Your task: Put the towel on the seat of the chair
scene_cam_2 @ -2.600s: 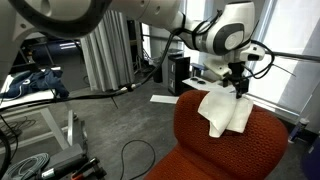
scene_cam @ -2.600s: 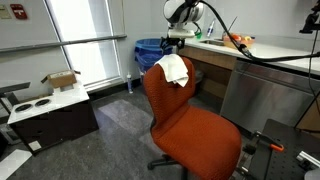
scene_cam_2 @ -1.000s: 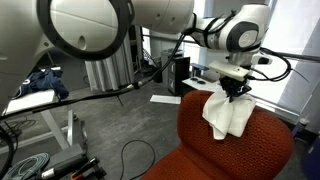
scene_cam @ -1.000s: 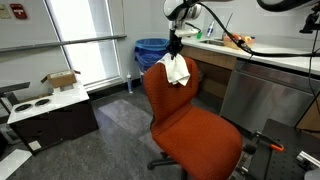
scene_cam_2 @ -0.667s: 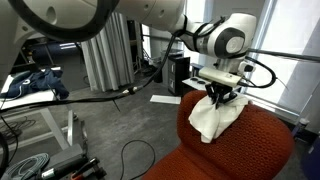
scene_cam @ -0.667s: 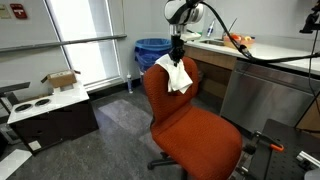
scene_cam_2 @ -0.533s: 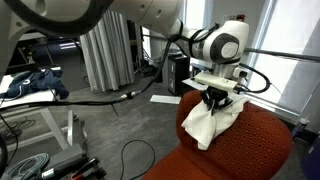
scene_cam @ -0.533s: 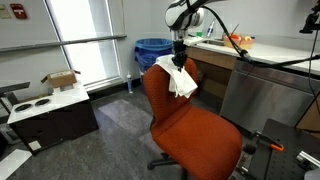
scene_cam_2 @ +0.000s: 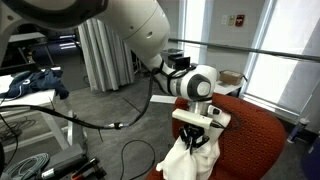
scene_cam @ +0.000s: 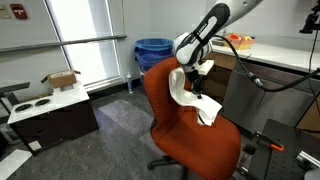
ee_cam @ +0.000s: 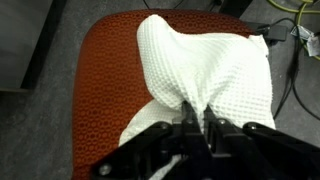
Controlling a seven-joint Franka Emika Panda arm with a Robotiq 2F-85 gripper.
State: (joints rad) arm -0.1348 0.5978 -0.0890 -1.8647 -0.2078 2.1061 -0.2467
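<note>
The robot's gripper should go back over the middle of the seat (scene_cam: pixel 203 141) before it puts the towel down, because one side of the towel (ee_cam: pixel 260 72) sticks out past the seat's edge.
The white waffle-weave towel (scene_cam: pixel 194 102) hangs from my gripper (scene_cam: pixel 195 82) in front of the orange chair's backrest (scene_cam: pixel 160 85), its lower end over the seat (scene_cam: pixel 200 140). In an exterior view the towel (scene_cam_2: pixel 188 157) dangles below my gripper (scene_cam_2: pixel 196 137) above the seat (scene_cam_2: pixel 258 145). In the wrist view the towel (ee_cam: pixel 205 70) spreads out over the orange seat (ee_cam: pixel 105 80), and my gripper (ee_cam: pixel 196 122) is shut on a bunched fold of it.
A counter with drawers (scene_cam: pixel 265 75) stands behind the chair, with a blue bin (scene_cam: pixel 150 50) by the window. A low cabinet with a cardboard box (scene_cam: pixel 60 80) sits to the side. Cables and equipment (scene_cam_2: pixel 40 150) lie on the floor.
My gripper has carried the towel off the top of the backrest, forward and down, so it now hangs low over the seat. The jaws have closed on it.
</note>
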